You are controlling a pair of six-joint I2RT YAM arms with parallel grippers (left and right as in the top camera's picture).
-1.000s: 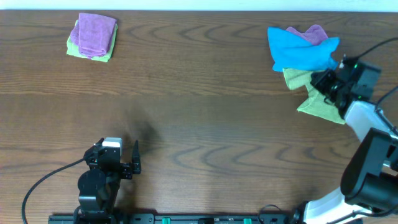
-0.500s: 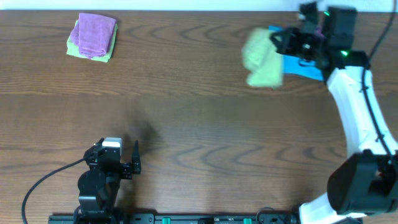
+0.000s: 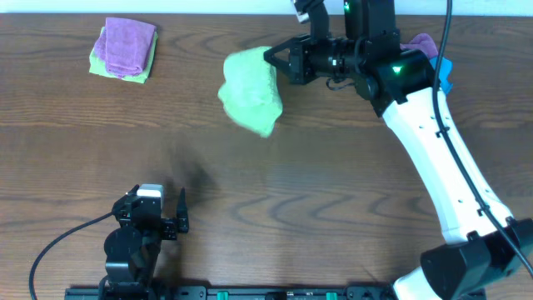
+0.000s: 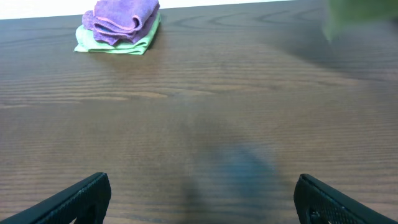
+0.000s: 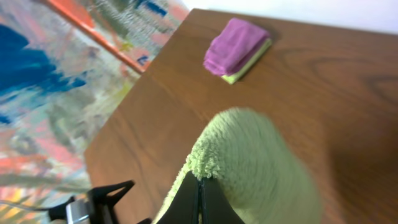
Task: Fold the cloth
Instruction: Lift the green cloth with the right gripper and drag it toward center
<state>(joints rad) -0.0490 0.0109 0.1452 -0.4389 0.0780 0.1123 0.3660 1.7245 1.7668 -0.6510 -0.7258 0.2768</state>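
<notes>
My right gripper keeps sweeping the lime-green cloth (image 3: 251, 90) across and lets go of it at the table's middle (image 3: 301, 137). The cloth hangs free by its edge and that spot is clear.
The lime-green cloth (image 3: 250, 90) hangs bunched in the air above the upper middle of the table, blurred by motion. My right gripper (image 3: 273, 57) is shut on its edge; in the right wrist view the two black fingers (image 5: 200, 199) meet on the fuzzy green cloth (image 5: 249, 162), which drapes away from them. A blurred green corner of the cloth (image 4: 357, 18) shows at the top right of the left wrist view. My left gripper (image 3: 173, 212) rests near the front left of the table, open, with bare wood between its fingertips (image 4: 87, 196).
A folded purple cloth on a folded green one (image 3: 125, 50) lies at the back left corner. A bright blue cloth (image 3: 441, 71) with a purple one (image 3: 420, 42) peeks out behind my right arm at the back right. Beyond the table's left edge is a patterned floor (image 5: 56, 87).
My right arm has lifted the green cloth off the pile at the right and swung it leftward over the table's back middle. The left arm has stayed still.
</notes>
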